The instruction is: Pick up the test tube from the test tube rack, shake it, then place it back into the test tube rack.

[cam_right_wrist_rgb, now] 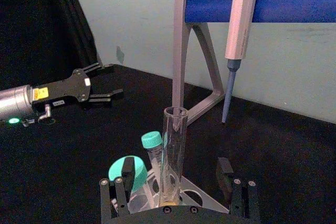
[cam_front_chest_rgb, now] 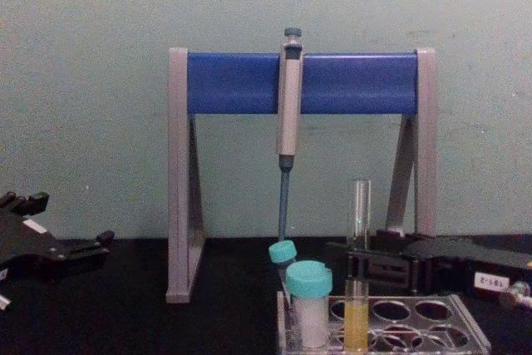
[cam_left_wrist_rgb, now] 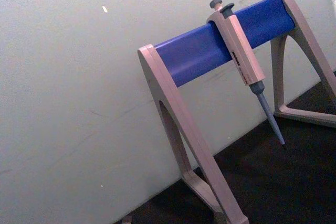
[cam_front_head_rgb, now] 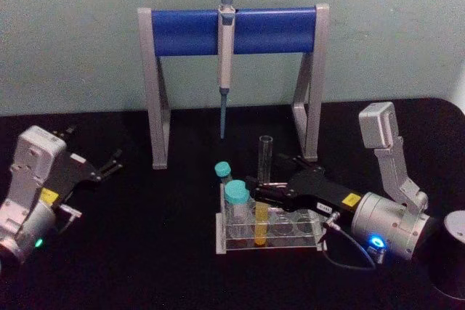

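A long empty part of the glass [cam_front_chest_rgb: 359,214] stands above the yellow liquid [cam_front_chest_rgb: 356,326], so I expect the liquid to remain in the test tube when I shake it.
The test tube [cam_front_head_rgb: 263,172] stands upright in the clear test tube rack [cam_front_head_rgb: 309,241], with yellow liquid in its lower part [cam_front_chest_rgb: 356,326]. My right gripper [cam_front_head_rgb: 256,188] reaches in from the right at mid-height of the tube. In the right wrist view its fingers [cam_right_wrist_rgb: 224,171] stand wide apart on either side of the test tube [cam_right_wrist_rgb: 173,150], clear of the glass, so the right gripper [cam_right_wrist_rgb: 174,167] is open. My left gripper [cam_front_head_rgb: 110,166] rests open at the table's left, far from the rack.
Two teal-capped vials [cam_front_head_rgb: 236,195] stand at the rack's left end. Behind the rack stands the grey-and-blue pipette stand [cam_front_head_rgb: 182,30], with a grey pipette [cam_front_head_rgb: 226,49] hanging from it. A dark cylinder [cam_front_head_rgb: 450,252] sits at the far right.
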